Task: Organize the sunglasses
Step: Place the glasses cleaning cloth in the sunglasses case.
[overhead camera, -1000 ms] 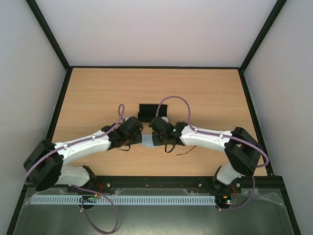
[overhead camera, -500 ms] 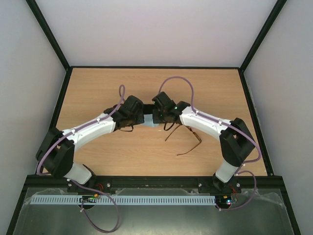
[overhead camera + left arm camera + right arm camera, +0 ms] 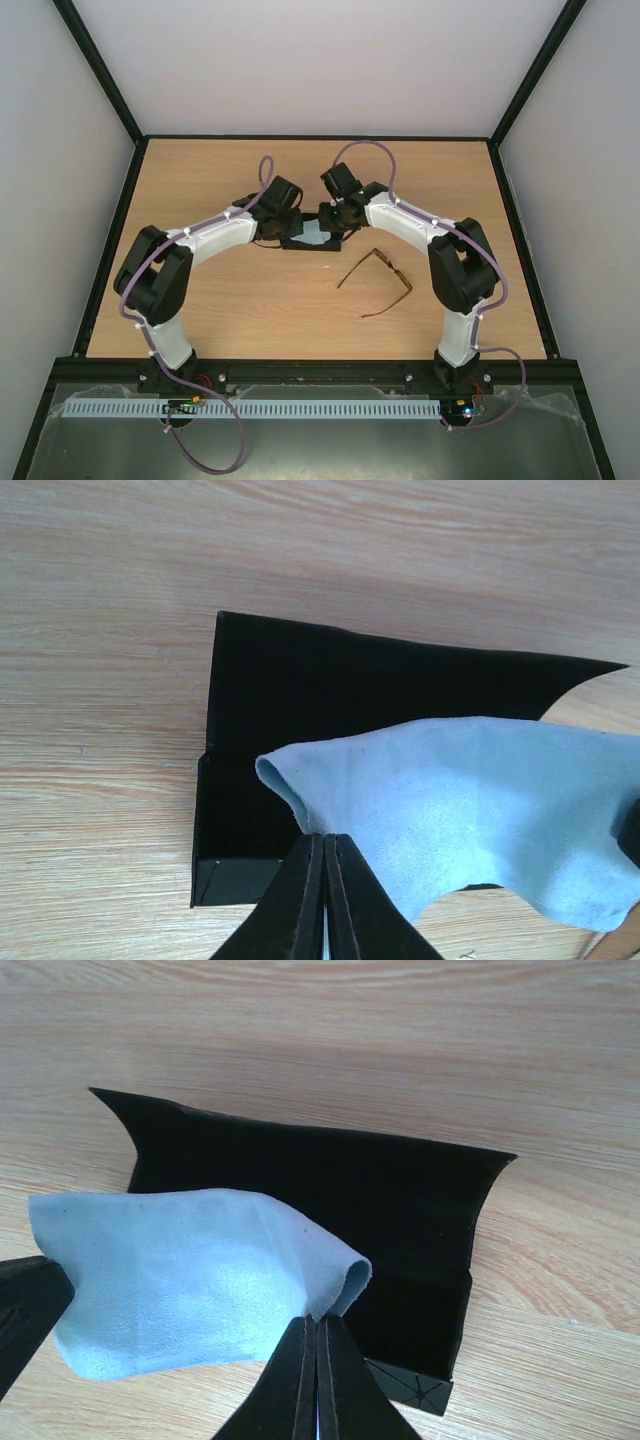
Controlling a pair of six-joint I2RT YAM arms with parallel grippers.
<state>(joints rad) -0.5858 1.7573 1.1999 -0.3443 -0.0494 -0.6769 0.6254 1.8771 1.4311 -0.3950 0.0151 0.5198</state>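
I should keep lowering my right gripper, because the light blue cloth [image 3: 190, 1270] reaches lengthwise within the open black case's ends [image 3: 418, 1305]. I should let go once the cloth rests inside.
The sunglasses [image 3: 378, 281], thin reddish-brown frame with long temple arms spread open, lie on the table near the right arm, touched by neither gripper. My left gripper [image 3: 326, 842] is shut on one edge of the light blue cloth [image 3: 470, 800]. My right gripper [image 3: 316, 1322] is shut on the opposite edge of the cloth [image 3: 190, 1265]. Both hold the cloth [image 3: 312, 232] stretched just above the open black case [image 3: 305, 241], which also shows in the left wrist view [image 3: 300, 700] and in the right wrist view [image 3: 400, 1200].
The wooden table [image 3: 200, 180] is bounded by a black rail frame [image 3: 120, 215] on the left, right and far sides. Grey walls rise behind. The sunglasses lie between the case and the right arm's base.
Both arms have carried the blue cloth away from the near middle of the table to over the black case. The sunglasses, earlier under the right arm, are uncovered.
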